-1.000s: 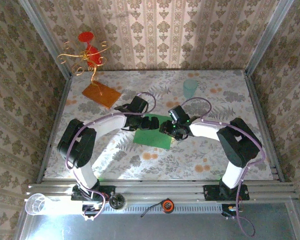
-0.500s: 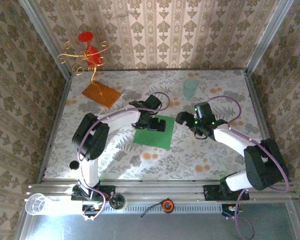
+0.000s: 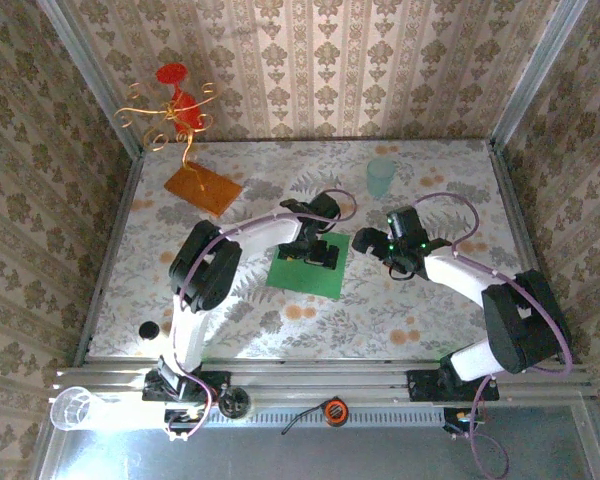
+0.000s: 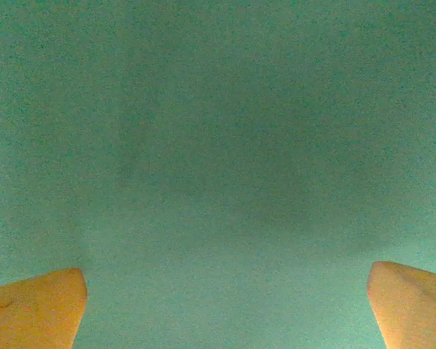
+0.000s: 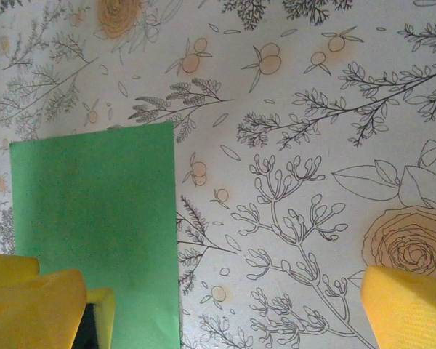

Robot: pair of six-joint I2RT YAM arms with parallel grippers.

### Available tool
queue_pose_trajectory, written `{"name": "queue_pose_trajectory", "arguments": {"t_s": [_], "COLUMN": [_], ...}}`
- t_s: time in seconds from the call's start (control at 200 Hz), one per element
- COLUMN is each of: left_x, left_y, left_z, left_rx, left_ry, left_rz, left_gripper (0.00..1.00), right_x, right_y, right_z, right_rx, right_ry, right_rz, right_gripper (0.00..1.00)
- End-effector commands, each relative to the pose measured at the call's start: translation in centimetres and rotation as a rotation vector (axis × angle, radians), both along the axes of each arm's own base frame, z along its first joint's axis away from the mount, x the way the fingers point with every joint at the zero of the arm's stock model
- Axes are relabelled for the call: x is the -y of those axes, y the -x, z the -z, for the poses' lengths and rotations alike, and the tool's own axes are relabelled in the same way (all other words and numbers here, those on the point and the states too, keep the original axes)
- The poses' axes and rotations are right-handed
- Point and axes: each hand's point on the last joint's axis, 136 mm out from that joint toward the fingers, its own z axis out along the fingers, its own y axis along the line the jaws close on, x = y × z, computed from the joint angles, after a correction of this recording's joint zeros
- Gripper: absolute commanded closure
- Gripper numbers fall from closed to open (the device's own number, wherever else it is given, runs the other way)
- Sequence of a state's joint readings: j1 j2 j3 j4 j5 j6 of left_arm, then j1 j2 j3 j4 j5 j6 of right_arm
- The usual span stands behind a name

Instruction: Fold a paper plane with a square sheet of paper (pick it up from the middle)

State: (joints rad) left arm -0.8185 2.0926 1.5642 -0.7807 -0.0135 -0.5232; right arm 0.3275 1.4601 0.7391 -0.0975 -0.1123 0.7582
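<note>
Next, my open left gripper pinches and lifts the sheet's middle (image 3: 308,270) below into a fold, because my right gripper sits past the edge of the flat green sheet (image 5: 176,233).
The green sheet of paper (image 3: 305,268) lies flat on the flowered table as a plain rectangle with no pointed shape. My left gripper (image 3: 316,250) hovers low over its far right part; in the left wrist view the green paper (image 4: 218,145) spreads under the open left gripper (image 4: 225,309), its yellow fingertips (image 4: 33,309) wide apart with nothing between them. My right gripper (image 3: 366,241) is off the sheet's right edge, open. In the right wrist view the right gripper (image 5: 225,313) is over bare tablecloth, with the paper (image 5: 94,218) at the left.
An orange-brown board (image 3: 202,187) and a gold wire stand with red pieces (image 3: 175,105) are at the far left. A teal cup (image 3: 381,176) stands at the far right centre. A clear cup (image 3: 75,407) sits on the near rail. Patterned walls enclose the table.
The right gripper has pulled back to the right off the paper and opened wide. The left gripper has slid rightward across the sheet. The paper lies as before.
</note>
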Motion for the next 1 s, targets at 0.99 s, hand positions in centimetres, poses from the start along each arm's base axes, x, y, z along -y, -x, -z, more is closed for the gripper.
{"name": "queue_pose_trajectory", "arguments": {"t_s": [0.99], "left_x": [-2.7], "left_y": [0.9], "left_z": [4.4], "left_rx": [-0.037], "left_ry": [-0.159], "left_rz": [-0.016], "left_gripper": [0.10], "right_x": [1.0], "right_y": [-0.3], "right_z": [0.8], "right_rx": [-0.041], "right_ry": [0.047], "right_rz": [0.030], "right_gripper": [0.03]}}
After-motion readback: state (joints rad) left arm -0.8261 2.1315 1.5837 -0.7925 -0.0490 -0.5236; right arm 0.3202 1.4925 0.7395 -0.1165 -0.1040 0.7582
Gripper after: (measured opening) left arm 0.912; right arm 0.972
